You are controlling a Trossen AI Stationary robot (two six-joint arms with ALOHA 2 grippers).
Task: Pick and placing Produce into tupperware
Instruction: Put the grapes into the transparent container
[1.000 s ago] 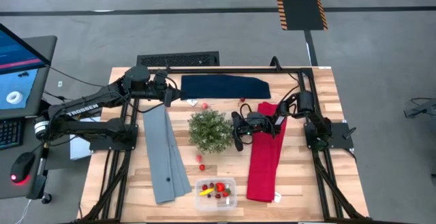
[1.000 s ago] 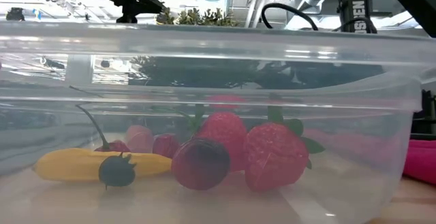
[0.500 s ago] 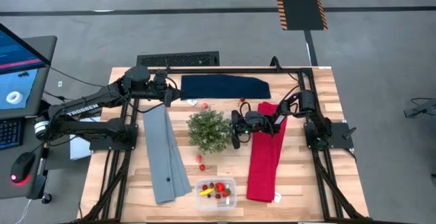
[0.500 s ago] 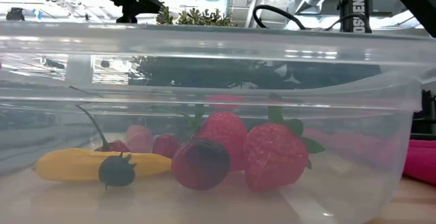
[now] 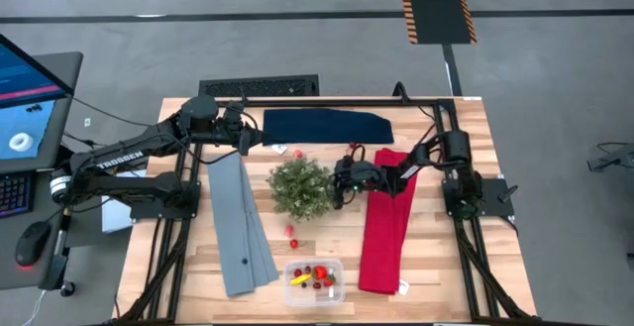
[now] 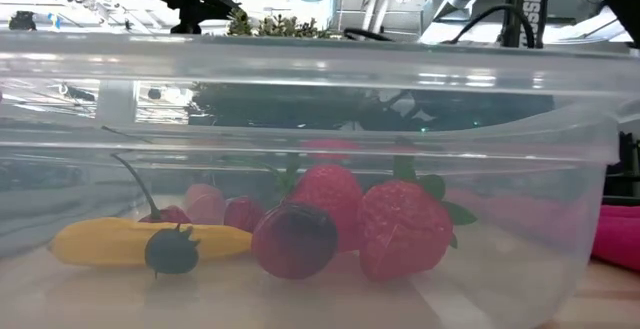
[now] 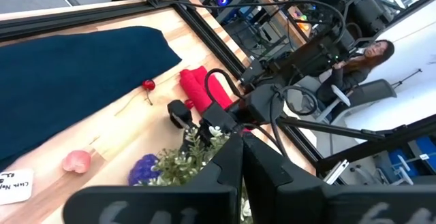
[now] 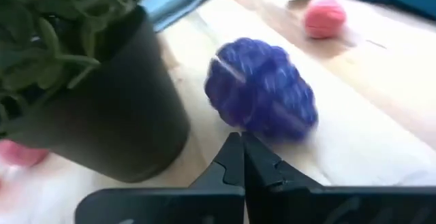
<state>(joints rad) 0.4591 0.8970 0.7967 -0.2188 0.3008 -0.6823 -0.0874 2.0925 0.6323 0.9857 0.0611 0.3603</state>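
My right gripper should pull back over the red cloth [image 5: 388, 212], open and come in from above, because its closed fingers point level at the purple grape cluster [image 8: 262, 88].
The clear tupperware [image 5: 314, 274] sits near the table's near edge. It holds strawberries [image 6: 400, 229], a yellow piece [image 6: 130, 241] and a dark berry [image 6: 172, 251]. A purple grape cluster [image 8: 262, 98] lies on the wood beside the plant's black pot [image 8: 102, 115]. My right gripper [image 8: 242, 157] is shut, low over the table, its tips right in front of the grapes. In the high view it sits just right of the green plant [image 5: 302, 187]. My left gripper [image 7: 242, 159] is shut and waits over the far left, by the navy cloth [image 5: 327, 126]. My right gripper points its shut fingertips [image 8: 235, 142] level at the side of the purple grape cluster [image 8: 252, 125], which rests on the table. Whether the tips touch it, I cannot tell.
A pink piece [image 5: 280, 149], a red berry [image 5: 297, 154] and a cherry [image 5: 354, 148] lie near the navy cloth. Two red pieces [image 5: 292, 235] lie between plant and tupperware. A grey cloth [image 5: 241, 222] lies on the left, a red cloth [image 5: 386, 222] on the right.
My right gripper has moved toward the table's far edge and a little left, along the plant's right side, staying low and shut. The left arm has kept still. The fruits in the tupperware have not moved.
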